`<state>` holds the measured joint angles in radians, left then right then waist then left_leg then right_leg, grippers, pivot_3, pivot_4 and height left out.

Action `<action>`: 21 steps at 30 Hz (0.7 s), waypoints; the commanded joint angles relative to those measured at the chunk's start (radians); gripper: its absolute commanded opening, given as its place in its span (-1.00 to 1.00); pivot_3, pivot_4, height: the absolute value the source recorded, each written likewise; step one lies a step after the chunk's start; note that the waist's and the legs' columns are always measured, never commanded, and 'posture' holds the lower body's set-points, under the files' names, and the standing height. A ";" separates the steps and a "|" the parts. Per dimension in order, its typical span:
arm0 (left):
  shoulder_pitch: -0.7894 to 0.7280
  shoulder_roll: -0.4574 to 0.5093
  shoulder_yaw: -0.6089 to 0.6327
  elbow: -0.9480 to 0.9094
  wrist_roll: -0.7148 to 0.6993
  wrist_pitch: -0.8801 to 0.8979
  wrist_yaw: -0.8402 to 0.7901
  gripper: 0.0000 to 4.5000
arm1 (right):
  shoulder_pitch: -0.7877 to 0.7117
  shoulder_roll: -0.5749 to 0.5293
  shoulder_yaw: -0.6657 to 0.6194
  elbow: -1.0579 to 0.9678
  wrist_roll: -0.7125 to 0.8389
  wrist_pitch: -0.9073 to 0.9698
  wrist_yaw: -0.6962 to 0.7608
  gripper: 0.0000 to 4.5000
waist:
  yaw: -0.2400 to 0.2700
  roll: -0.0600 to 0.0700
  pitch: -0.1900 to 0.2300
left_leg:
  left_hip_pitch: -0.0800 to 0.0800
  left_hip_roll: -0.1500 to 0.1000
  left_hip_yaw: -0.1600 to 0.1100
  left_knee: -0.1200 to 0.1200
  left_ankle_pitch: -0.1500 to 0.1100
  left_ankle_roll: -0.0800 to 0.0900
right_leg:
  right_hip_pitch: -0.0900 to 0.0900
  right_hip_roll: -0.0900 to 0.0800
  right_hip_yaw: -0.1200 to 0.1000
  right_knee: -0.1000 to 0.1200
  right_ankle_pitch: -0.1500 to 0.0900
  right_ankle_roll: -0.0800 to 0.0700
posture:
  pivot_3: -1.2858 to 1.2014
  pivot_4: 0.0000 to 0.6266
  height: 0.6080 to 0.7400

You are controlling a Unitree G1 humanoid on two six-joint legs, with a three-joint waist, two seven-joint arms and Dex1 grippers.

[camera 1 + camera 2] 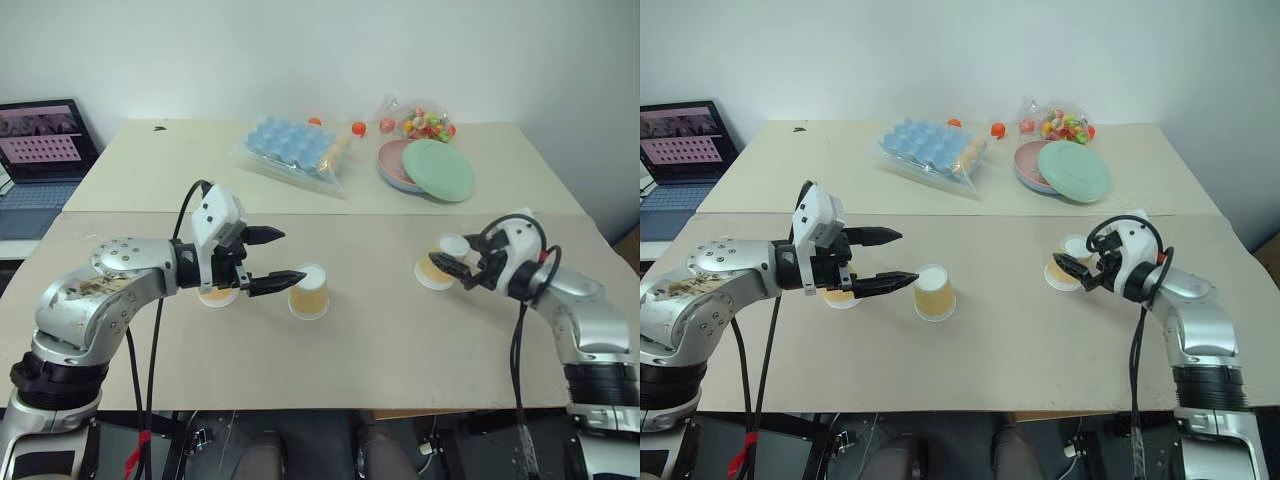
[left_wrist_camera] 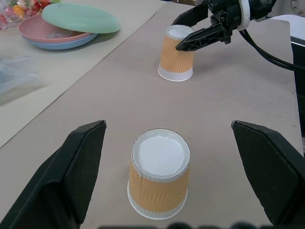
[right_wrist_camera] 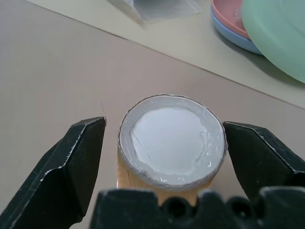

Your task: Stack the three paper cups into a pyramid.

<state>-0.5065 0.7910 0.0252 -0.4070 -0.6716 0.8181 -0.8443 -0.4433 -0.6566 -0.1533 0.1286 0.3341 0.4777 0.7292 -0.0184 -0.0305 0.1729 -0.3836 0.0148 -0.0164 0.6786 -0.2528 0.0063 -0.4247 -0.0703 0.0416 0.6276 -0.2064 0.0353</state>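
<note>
The middle cup (image 1: 309,288) stands free on its wide rim (image 1: 308,315), so I expect it to slide a little and stay upright when I push the third cup against it.
Three yellow-orange paper cups stand upside down on the near table. The middle cup (image 1: 310,292) sits just past the fingertips of my left gripper (image 1: 277,259), which is open and holds nothing. In the left wrist view this cup (image 2: 159,177) stands ahead, between the wide black fingers (image 2: 78,167). A second cup (image 1: 218,296) is partly hidden under the left gripper. The right cup (image 1: 436,268) stands between the spread fingers of my right gripper (image 1: 449,259), which is open. In the right wrist view that cup (image 3: 171,143) stands between the fingers (image 3: 71,167), and a gap shows on one side.
On the far table lie stacked pink and green plates (image 1: 430,168), a bagged blue egg tray (image 1: 295,148), a bag of coloured sweets (image 1: 425,123) and small orange balls (image 1: 358,128). A laptop (image 1: 40,140) stands far left. A seam runs between the two tables.
</note>
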 commanded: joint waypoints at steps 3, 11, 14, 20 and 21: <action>-0.007 -0.001 0.022 -0.028 -0.010 -0.005 0.003 1.00 | -0.033 0.008 0.003 0.018 -0.008 -0.054 0.016 0.76 | 0.000 0.000 0.000 | 0.000 0.000 0.000 0.000 0.000 0.000 | 0.000 0.000 0.000 0.000 0.000 0.000 | 0.03 -0.52 0.94; -0.011 -0.007 0.015 -0.024 -0.007 -0.008 0.001 1.00 | -0.031 -0.005 0.005 0.010 -0.023 -0.066 0.015 0.16 | 0.000 0.000 0.000 | 0.000 0.000 0.000 0.000 0.000 0.000 | 0.000 0.000 0.000 0.000 0.000 0.000 | 0.03 -0.52 0.94; -0.008 -0.004 0.016 -0.026 -0.012 -0.004 -0.005 1.00 | 0.004 -0.051 -0.006 -0.174 0.047 0.064 0.056 0.16 | 0.000 0.001 0.001 | 0.000 0.000 0.000 0.000 0.000 0.000 | -0.001 0.000 0.000 0.000 0.000 0.000 | 0.03 -0.52 0.94; 0.004 0.026 0.017 -0.010 0.008 -0.022 -0.038 1.00 | 0.057 -0.086 0.044 -0.484 0.157 0.246 0.077 0.16 | -0.002 0.001 0.001 | 0.000 0.000 -0.001 0.000 0.000 0.000 | -0.001 0.000 0.000 0.000 0.000 0.000 | 0.03 -0.52 0.94; 0.005 0.031 0.016 -0.006 0.015 -0.027 -0.042 1.00 | 0.058 -0.079 0.058 -0.512 0.161 0.260 0.067 0.16 | -0.002 0.002 0.001 | 0.000 0.000 -0.001 0.000 0.000 0.000 | -0.001 0.001 0.000 0.000 0.000 0.000 | 0.03 -0.52 0.94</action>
<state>-0.4993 0.8042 0.0226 -0.4052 -0.6680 0.8120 -0.8748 -0.3820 -0.7375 -0.1009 -0.3120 0.4634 0.7032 0.8102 -0.0206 -0.0290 0.1739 -0.3838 0.0151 -0.0173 0.6783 -0.2529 0.0064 -0.4253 -0.0699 0.0413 0.6276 -0.2068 0.0359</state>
